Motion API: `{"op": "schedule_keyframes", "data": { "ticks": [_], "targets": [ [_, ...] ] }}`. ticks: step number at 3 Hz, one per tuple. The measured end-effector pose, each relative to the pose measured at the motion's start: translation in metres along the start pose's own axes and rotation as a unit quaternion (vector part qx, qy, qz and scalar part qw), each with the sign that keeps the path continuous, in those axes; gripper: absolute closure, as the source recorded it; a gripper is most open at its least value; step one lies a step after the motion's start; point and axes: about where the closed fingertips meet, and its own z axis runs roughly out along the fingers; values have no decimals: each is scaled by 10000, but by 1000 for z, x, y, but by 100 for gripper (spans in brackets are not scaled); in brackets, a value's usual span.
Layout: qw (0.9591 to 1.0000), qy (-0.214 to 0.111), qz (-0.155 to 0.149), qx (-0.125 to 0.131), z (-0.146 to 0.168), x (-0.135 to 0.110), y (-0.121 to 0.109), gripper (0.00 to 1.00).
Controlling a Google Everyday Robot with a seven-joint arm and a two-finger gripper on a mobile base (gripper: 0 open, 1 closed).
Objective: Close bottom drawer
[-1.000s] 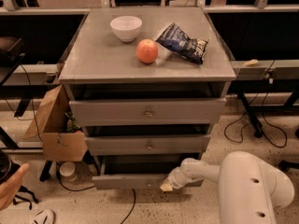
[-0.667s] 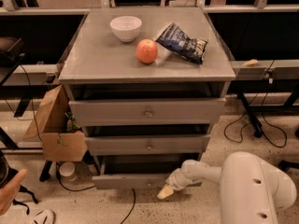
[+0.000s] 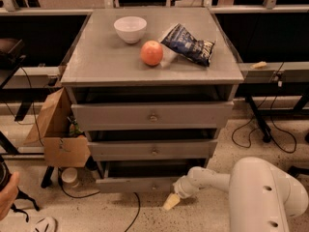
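Note:
The bottom drawer's front panel is higher than my gripper's fingers, so I should lift them to the panel (image 3: 156, 185) near its middle and push the drawer in.
The bottom drawer (image 3: 140, 183) of the grey cabinet stands pulled out a little, its low front panel near the floor. The middle drawer (image 3: 153, 150) and the top drawer (image 3: 152, 116) above it also stand slightly out. My gripper (image 3: 171, 201) hangs low at the end of the white arm (image 3: 212, 179), just in front of and below the right part of the bottom drawer's front, pointing down-left toward the floor. It is close to the panel; I cannot tell if it touches.
On the cabinet top (image 3: 101, 62) are a white bowl (image 3: 130, 29), an apple (image 3: 151, 52) and a dark chip bag (image 3: 189, 44). A cardboard box (image 3: 59, 134) and a small cup (image 3: 70, 176) stand left of the cabinet. Cables lie on the floor at right.
The gripper has dropped a little lower and moved slightly left along the bottom drawer's front. The bottom drawer has moved in a little; the other drawers look unchanged.

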Motion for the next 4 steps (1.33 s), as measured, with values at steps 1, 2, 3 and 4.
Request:
{"op": "schedule_keyframes", "data": {
  "ticks": [1,2,3,4],
  "targets": [
    [10000,8,-48,16,-3,-4,-2,0],
    [9999,-10,-113,-21,-1,-8,2,18],
    [9986,-103,-461,-238,10,-33,4,41],
    [9916,-170,-1200,-456,15,-63,-20,65]
  ]
}}
